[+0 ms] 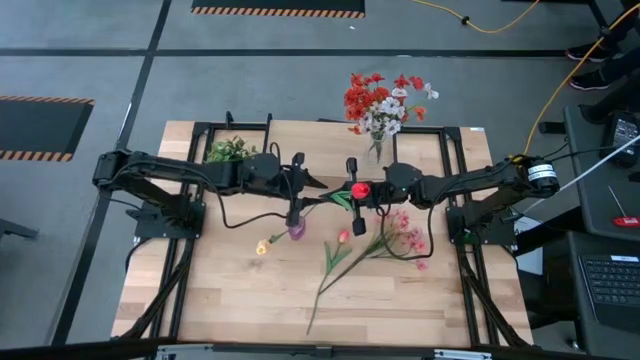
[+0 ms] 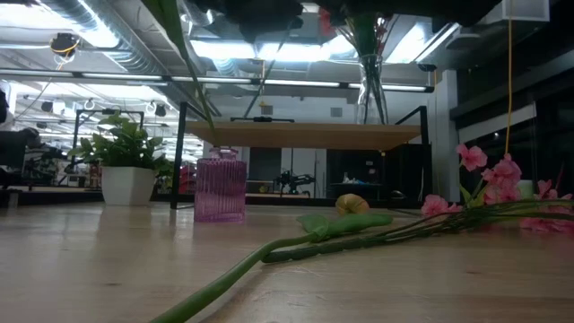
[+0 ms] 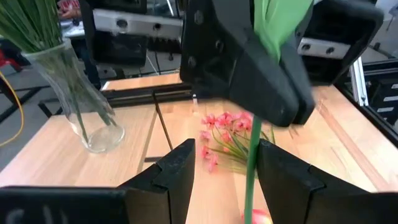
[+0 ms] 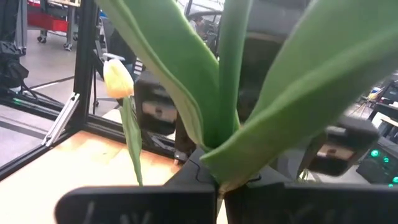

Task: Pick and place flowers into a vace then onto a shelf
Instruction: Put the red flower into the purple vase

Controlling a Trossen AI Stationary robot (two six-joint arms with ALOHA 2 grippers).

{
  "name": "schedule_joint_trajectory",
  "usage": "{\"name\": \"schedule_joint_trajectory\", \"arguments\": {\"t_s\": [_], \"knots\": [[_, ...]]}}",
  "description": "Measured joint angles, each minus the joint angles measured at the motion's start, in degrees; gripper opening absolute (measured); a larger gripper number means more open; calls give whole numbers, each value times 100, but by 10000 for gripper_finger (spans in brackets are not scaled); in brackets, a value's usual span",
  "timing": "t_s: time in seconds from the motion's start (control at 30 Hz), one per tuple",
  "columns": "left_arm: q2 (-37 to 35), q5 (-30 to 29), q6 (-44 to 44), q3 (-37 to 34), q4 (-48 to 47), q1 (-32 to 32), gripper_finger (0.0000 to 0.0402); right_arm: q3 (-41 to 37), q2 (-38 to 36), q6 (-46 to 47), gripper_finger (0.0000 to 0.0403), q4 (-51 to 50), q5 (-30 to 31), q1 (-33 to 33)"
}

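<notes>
I should close my left gripper on the red tulip's stem (image 3: 250,171) before I open my right gripper, because the purple vase (image 1: 297,228) is standing on my left gripper's side.
My right gripper (image 1: 366,190) reaches level from the table's right and is shut on a red tulip (image 1: 358,188). The tulip's stem (image 3: 251,155) hangs down between the open fingers of my left gripper (image 3: 224,177), close to one finger; I cannot tell whether it touches. My left gripper (image 1: 316,184) faces the right one from the table's left. Below them a small purple vase (image 2: 220,187) stands on the table and holds a leaning yellow tulip (image 1: 262,247). A glass vase (image 2: 372,85) of red and white flowers (image 1: 385,100) stands on the shelf (image 2: 305,135). My right gripper pinches the red tulip's green stem where its leaves branch off (image 4: 217,155), between its two shut fingers. The fingers come level from the table's right and lie across the stem. The tulip stands about upright and clear of the table, bloom above, stem hanging below.
A pink spray (image 1: 402,237) and a pink tulip (image 1: 343,237) with a long stem (image 2: 269,258) lie on the table near its right middle. A small green plant (image 2: 126,148) in a white pot stands at the far left. The shelf's black legs (image 2: 178,157) rise behind the purple vase.
</notes>
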Motion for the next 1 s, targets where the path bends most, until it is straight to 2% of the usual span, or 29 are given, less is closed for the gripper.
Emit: {"name": "schedule_joint_trajectory", "arguments": {"t_s": [0.17,0.4,0.67,0.8,1.0], "knots": [[68,-7,-2,-11,1,0,154,0,-4,0,0,4,-15,0],[38,-11,-57,-5,-97,-5,123,0,-4,0,0,4,-15,-2],[38,41,-59,-5,-194,-60,53,0,-4,-55,1,4,-15,-2],[38,28,-61,-6,-194,-61,9,0,-4,-131,13,-13,-13,-4],[38,9,-59,-6,-189,-60,5,2,-4,-305,44,-48,-15,-2]]}}
